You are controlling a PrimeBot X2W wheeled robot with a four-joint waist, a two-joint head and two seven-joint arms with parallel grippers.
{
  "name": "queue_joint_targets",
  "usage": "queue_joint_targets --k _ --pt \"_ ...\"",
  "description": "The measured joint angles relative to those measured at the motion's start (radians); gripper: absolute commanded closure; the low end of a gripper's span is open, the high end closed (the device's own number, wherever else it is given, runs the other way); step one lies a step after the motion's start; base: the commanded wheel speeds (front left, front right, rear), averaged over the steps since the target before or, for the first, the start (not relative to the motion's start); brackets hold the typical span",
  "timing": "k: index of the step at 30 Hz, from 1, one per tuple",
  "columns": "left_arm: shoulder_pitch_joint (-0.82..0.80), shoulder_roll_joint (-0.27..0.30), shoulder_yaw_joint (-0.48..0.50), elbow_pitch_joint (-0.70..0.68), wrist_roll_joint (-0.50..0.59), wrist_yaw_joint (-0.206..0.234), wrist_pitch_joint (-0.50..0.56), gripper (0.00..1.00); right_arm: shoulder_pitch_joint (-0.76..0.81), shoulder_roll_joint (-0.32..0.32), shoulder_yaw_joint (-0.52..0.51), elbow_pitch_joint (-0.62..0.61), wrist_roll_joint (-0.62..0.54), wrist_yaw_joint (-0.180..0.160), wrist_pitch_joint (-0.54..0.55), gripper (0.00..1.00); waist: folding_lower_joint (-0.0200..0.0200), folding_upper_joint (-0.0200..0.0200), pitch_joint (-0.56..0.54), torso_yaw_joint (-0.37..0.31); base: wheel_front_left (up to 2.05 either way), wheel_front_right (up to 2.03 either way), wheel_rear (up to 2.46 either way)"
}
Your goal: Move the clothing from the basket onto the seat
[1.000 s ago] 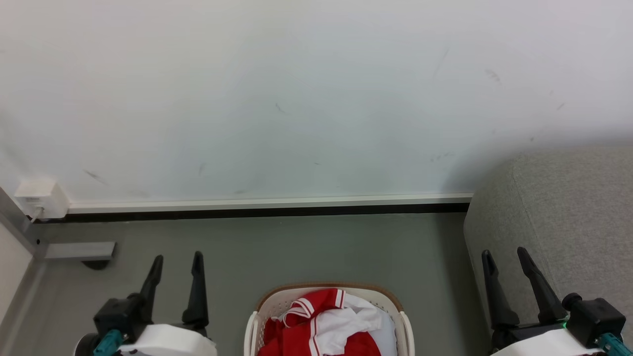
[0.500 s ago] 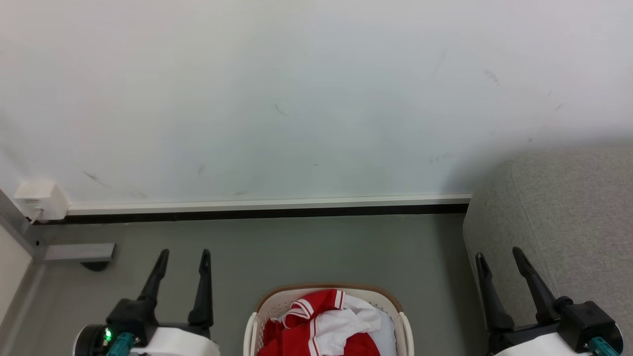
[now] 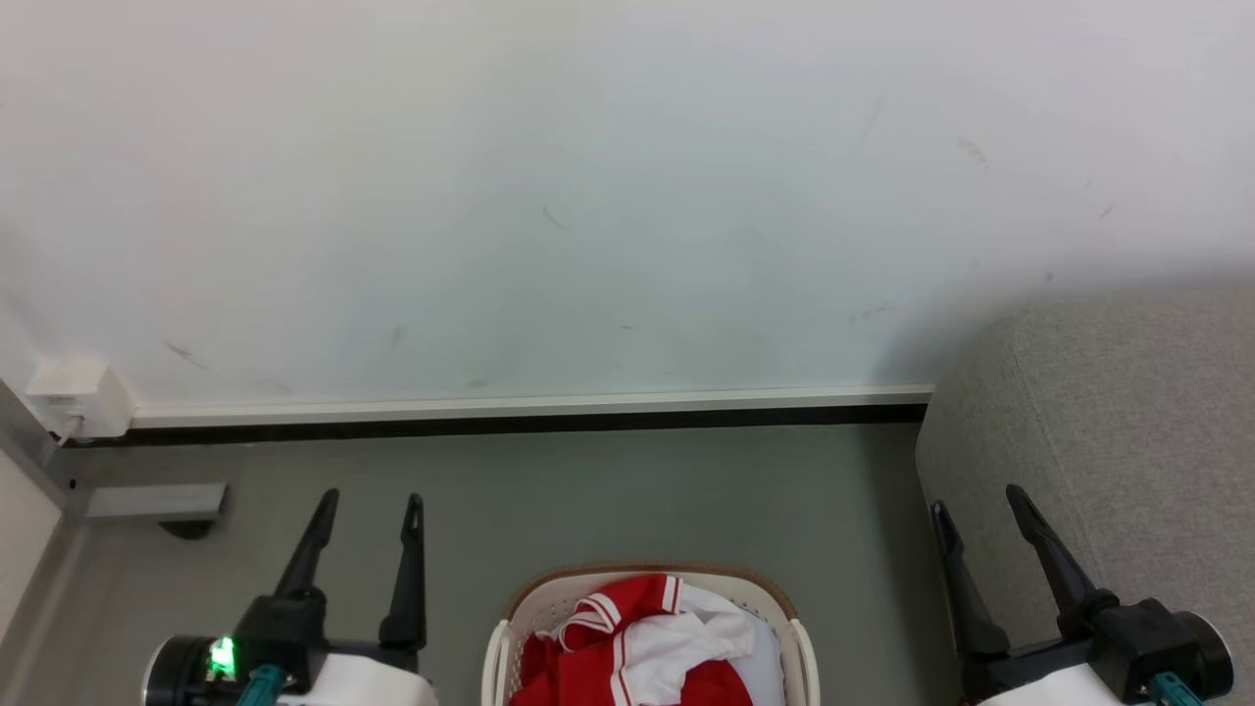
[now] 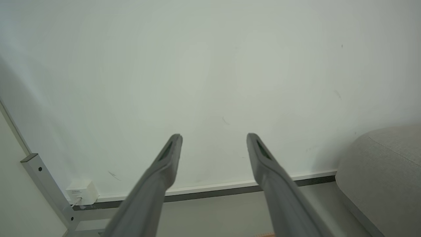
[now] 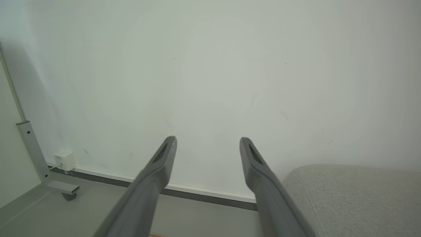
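A smooth pale patch is visible next to the heaped clothing, so I expect a flat white layer hidden underneath when I lift the clothing out.
Red and white clothing lies heaped in the cream basket on the floor at the bottom centre of the head view. The grey seat rises at the right; it also appears in the left wrist view and the right wrist view. My left gripper stands open left of the basket, empty, its fingers pointing at the wall. My right gripper is open and empty right of the basket, in front of the seat's corner.
A white wall with a pale skirting strip runs across ahead. A white socket box and a grey metal frame with a caster sit at the far left. Grey floor lies between basket and wall.
Both grippers have drifted: the left one shifted right toward the basket, the right one shifted left. The basket and clothing have not moved.
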Motion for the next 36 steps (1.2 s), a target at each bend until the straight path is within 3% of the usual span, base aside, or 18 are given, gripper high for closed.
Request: queue_joint_targets --k 25,36 --pt "0.0 -0.014 0.024 0.007 0.003 -0.028 -0.001 0.0 -0.002 0.001 -0.006 -0.008 0.013 0.0 -0.002 0.0 0.0 0.0 0.007 -0.016 0.0 0.0 0.0" --pt "-0.034 -0.022 0.035 0.004 -0.003 -0.063 -0.001 0.0 -0.032 -0.011 -0.032 -0.035 0.027 0.0 -0.002 0.0 0.0 0.0 0.081 -0.05 0.0 0.0 0.0"
